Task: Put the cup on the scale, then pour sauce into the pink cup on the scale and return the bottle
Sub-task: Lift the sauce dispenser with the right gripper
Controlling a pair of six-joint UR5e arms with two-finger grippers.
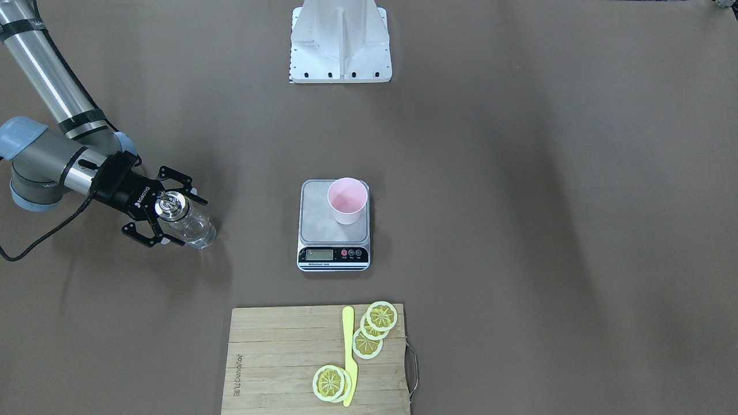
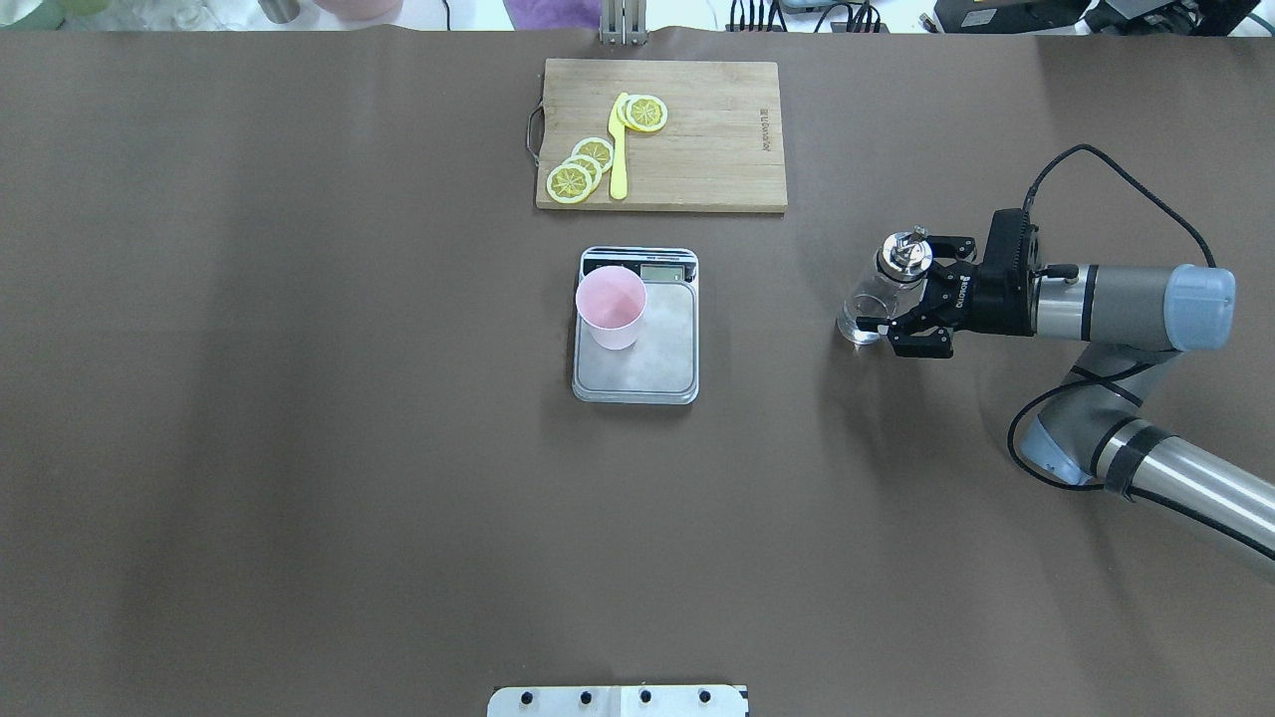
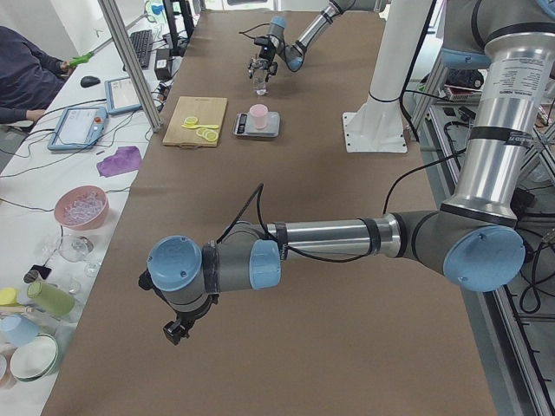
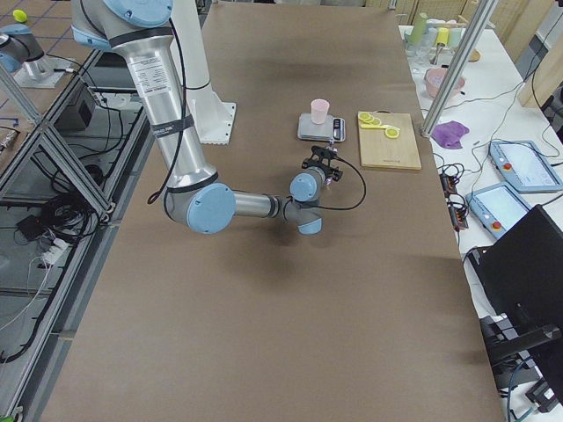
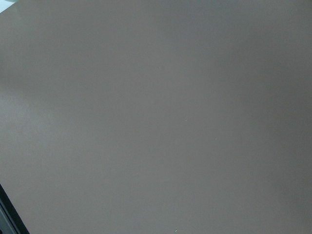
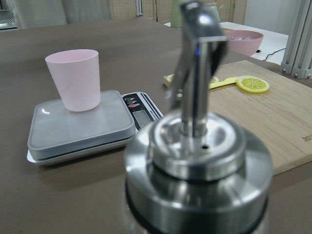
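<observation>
A lever hangs [image 6: 178, 83] beside the bottle's spout from its metal flap [image 6: 204, 24], so I expect the flap to open on its own when the robot tips the bottle.
The pink cup [image 1: 347, 202] stands upright on the scale [image 1: 323, 225], toward the robot's left. A clear glass bottle [image 1: 196, 229] with a chrome spout cap [image 6: 195, 146] stands on the table to the scale's right, robot's side. Clear sauce [image 2: 859, 325] shows faintly at its bottom. My right gripper [image 1: 193, 222] is open, one finger on each side of the bottle with gaps showing. My left gripper [image 3: 178, 329] hangs high over bare table far from the scale. Whether it is open or shut I cannot tell.
A wooden cutting board [image 1: 277, 357] with lemon slices [image 1: 381, 316] and a yellow knife [image 1: 349, 351] lies beyond the scale, away from the robot. The white robot base [image 1: 340, 40] is at the near edge. A person and bowls are at the side bench.
</observation>
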